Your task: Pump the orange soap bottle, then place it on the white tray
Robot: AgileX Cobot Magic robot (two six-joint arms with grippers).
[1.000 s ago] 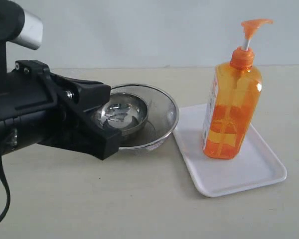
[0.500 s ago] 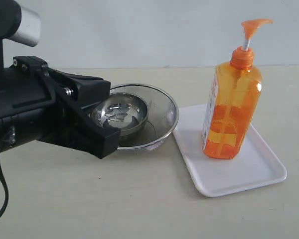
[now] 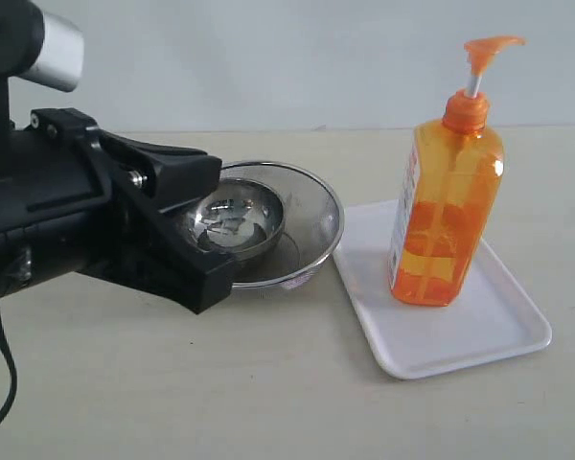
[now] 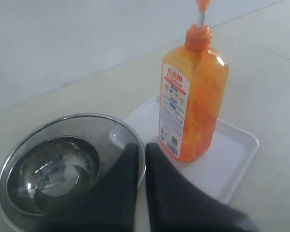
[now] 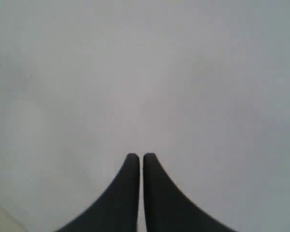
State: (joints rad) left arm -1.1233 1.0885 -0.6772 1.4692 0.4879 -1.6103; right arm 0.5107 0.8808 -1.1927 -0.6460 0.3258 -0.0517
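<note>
I should lower my right gripper and push the tray's outer edge (image 3: 529, 303) square toward the steel bowls, since the white tray (image 3: 441, 337) sits slanted under the soap bottle.
The orange soap bottle (image 3: 447, 206) stands upright on the white tray (image 3: 479, 340) at the right, its pump head (image 3: 487, 46) raised. The left wrist view shows the same bottle (image 4: 193, 104) on the tray (image 4: 232, 159), label facing me. My left gripper (image 3: 216, 278) is shut and empty, held in the air in front of the steel bowls, well left of the bottle; its tips (image 4: 141, 147) nearly touch. My right gripper (image 5: 141, 157) is shut and empty, facing only a blank pale surface; it does not show in the exterior view.
A small steel bowl (image 3: 240, 216) sits nested inside a wider steel mesh bowl (image 3: 316, 211), just left of the tray. The left arm's black body (image 3: 67, 220) fills the left of the exterior view. A pale wall rises behind the beige table.
The left gripper has shifted slightly to the right, toward the bowls. The bottle and tray have not moved.
</note>
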